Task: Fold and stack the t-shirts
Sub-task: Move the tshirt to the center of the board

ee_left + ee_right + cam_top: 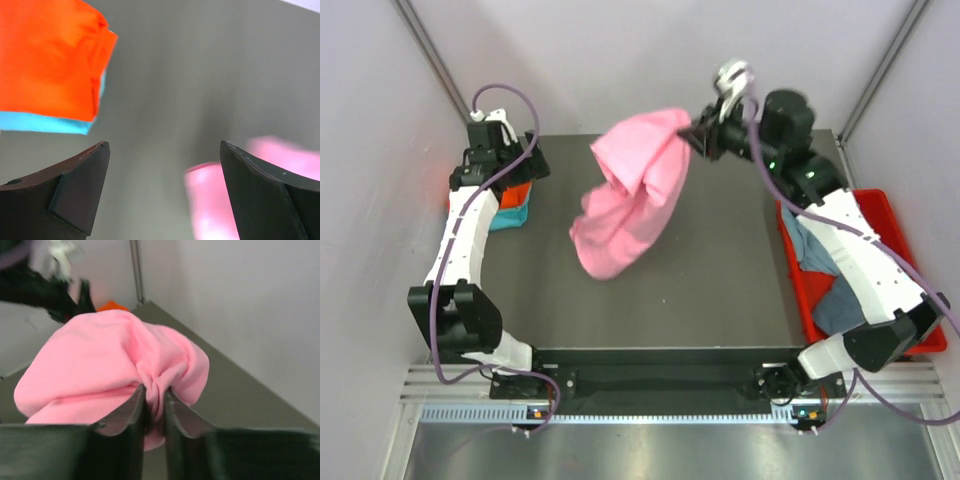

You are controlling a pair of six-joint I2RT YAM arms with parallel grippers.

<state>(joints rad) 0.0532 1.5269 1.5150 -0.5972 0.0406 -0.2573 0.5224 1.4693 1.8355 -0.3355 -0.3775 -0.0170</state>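
The pink t-shirt dangles bunched up from my right gripper's pinched fold (670, 122), so next I let it drop onto the table and grab its loose lower end (587, 246) with my left gripper.
A large pink t-shirt (630, 195) hangs bunched over the middle of the table, its lower end swinging clear of the surface. My right gripper (695, 135) is raised at the back of the table and shut on a pinched fold of the shirt's top edge (156, 390). At the left edge lies a folded orange t-shirt (520, 193) on top of a folded teal t-shirt (508, 217). My left gripper (525, 168) hovers just beside that stack, open and with nothing in it (164, 145). In the left wrist view, the orange t-shirt (50, 55) and teal t-shirt (45, 122) show at upper left, and the pink t-shirt (210, 200) at lower right.
A red plastic bin (900, 215) stands off the table's right edge, holding a grey-blue t-shirt (817, 255) and a dark slate t-shirt (835, 308). The dark table (720, 290) is bare in front of the pink shirt. Pale walls close in the back and sides.
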